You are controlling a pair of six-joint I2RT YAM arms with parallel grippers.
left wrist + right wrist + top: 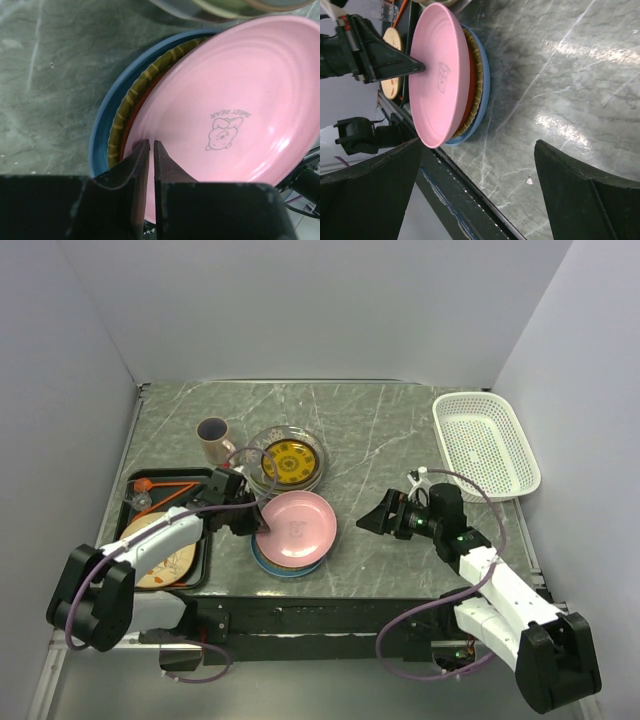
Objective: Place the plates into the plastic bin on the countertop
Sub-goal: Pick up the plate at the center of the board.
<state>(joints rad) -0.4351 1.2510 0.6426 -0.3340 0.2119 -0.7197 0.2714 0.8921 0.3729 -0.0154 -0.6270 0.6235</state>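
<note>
The pink plate's free rim sticks out past the blue plate toward my open right gripper. I keep moving in until that rim is inside the gripper's fingers.
A pink plate with a small bear drawing tops a stack near the front edge of the countertop. My left gripper is shut on its left rim. In the left wrist view the jaws pinch that rim, and the pink plate tilts up off a yellow-green plate and a blue plate. The right wrist view shows the pink plate raised on the gripped side. My right gripper stands open to the right of the stack, holding nothing. The white plastic bin sits empty at the back right.
A second stack with a clear glass plate and a yellow-patterned plate lies behind the pink one, with a beige mug to its left. A black tray on the left holds a beige plate. Walls close in on both sides.
</note>
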